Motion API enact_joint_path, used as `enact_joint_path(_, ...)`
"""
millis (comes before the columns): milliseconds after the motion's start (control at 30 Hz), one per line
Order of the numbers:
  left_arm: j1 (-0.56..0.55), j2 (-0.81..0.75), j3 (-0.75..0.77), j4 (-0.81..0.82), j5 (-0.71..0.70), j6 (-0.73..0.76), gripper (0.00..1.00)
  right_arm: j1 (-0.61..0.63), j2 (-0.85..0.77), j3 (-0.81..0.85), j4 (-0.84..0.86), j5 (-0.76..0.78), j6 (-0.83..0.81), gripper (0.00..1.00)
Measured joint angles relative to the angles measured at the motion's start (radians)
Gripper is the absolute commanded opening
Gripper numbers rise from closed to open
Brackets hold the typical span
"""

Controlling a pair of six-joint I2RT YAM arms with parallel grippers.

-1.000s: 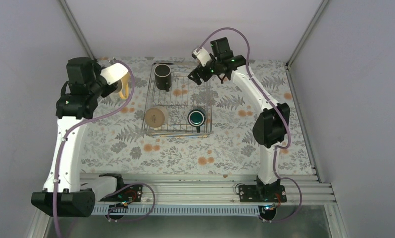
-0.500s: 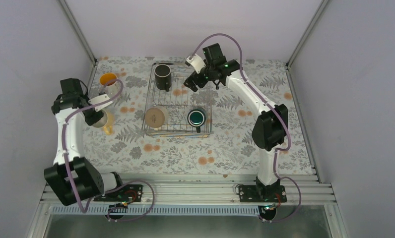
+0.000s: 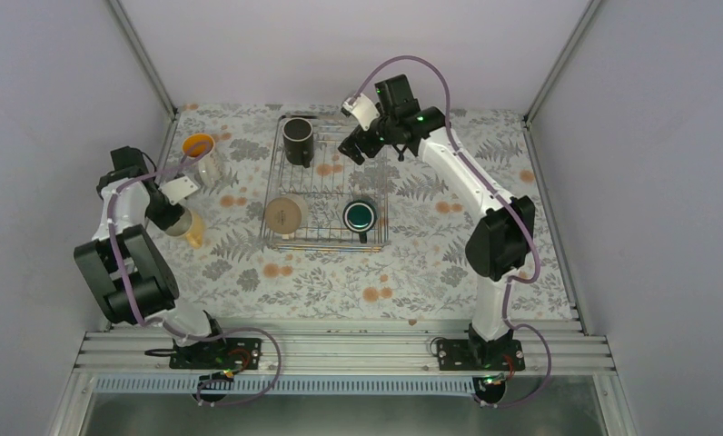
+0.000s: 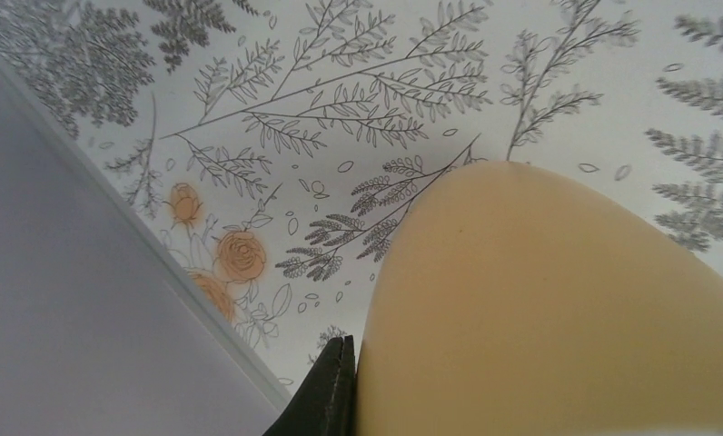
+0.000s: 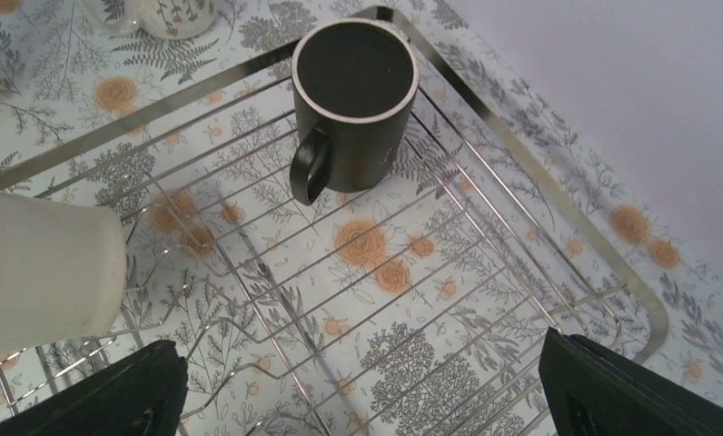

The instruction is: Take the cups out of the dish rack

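Observation:
The yellow-orange mug [image 3: 193, 233] is hanging low above open cloth [image 4: 376, 195], clear of the whitish cup, so the robot's left gripper should go on lowering the mug until its base rests, and then let go.
The dish rack [image 3: 332, 189] holds the black mug [image 3: 297, 140] at its back left, the cream mug [image 3: 285, 215] at front left and the dark green mug [image 3: 360, 215] at front right. My left gripper [image 3: 178, 218] is shut on the yellow-orange mug [image 3: 193, 233], low over the cloth left of the rack. In the left wrist view one finger [image 4: 335, 391] presses against that mug [image 4: 558, 309]. A pale whitish cup [image 3: 209, 167] with an orange top stands at the back left. My right gripper [image 3: 353, 145] is open and empty over the rack [image 5: 521, 154], near the black mug [image 5: 353, 91] and the cream mug [image 5: 44, 272].
The left side wall [image 4: 58, 300] runs close beside the held mug. The flowered cloth [image 3: 430, 263] covers the table. Grey walls and metal corner posts close in the back and both sides. A metal rail [image 3: 340, 350] carries both arm bases at the near edge.
My left arm carried the yellow-orange mug from the back left down to the cloth nearer the front. My right gripper shifted slightly over the rack's back edge.

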Motion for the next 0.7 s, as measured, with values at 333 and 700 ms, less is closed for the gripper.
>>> enact_joint_path(333, 0.000, 0.079, 0.000, 0.108, -0.056, -0.020, 0.02, 0.030, 0.001, 0.029, -0.017, 0.036, -0.018, 1.00)
enact_joint_path(700, 0.000, 0.156, 0.084, 0.095, -0.061, -0.031, 0.03, 0.039, 0.026, 0.131, -0.053, 0.046, -0.018, 1.00)
